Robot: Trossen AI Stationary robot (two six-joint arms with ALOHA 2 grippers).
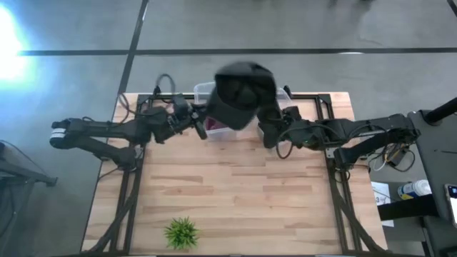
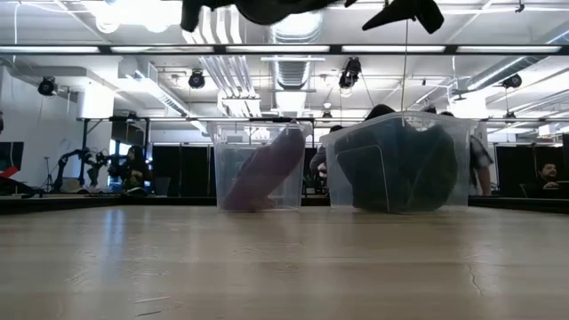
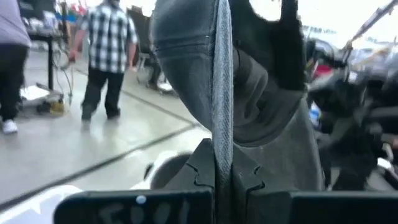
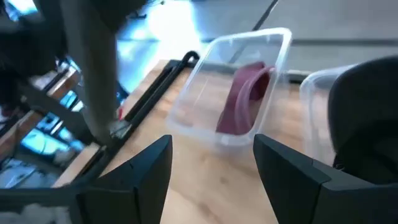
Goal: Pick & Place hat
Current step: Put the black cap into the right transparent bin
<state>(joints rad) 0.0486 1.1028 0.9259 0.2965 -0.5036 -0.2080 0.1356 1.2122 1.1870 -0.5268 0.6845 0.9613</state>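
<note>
The bin with the dark hat [image 2: 400, 166] is by my right gripper while my left gripper holds the black hat, so my right gripper should grab the black hat's free side [image 1: 268, 94].
A black hat [image 1: 243, 91] hangs high above the table's far edge, between both arms; only its underside [image 2: 267, 9] shows at the top of the low view. My left gripper [image 1: 202, 127] is shut on it and the hat's dark grey body [image 3: 249, 93] fills the left wrist view. My right gripper [image 1: 265, 135] is to the hat's right, open [image 4: 211, 168] and touching nothing. It faces a clear bin [image 4: 239, 87]. My left gripper pinches a thin grey edge of the hat [image 3: 221, 134] between its two fingers [image 3: 199, 168]. The edge runs straight out from between them. The hat is lifted clear of the table, well above the bins.
Two clear bins stand side by side at the table's far edge. The left one [image 2: 260, 167] holds a maroon hat [image 4: 245, 96] and the right one [image 2: 400, 162] holds a dark hat. A small green plant [image 1: 182, 232] sits near the near edge. People move in the room behind.
</note>
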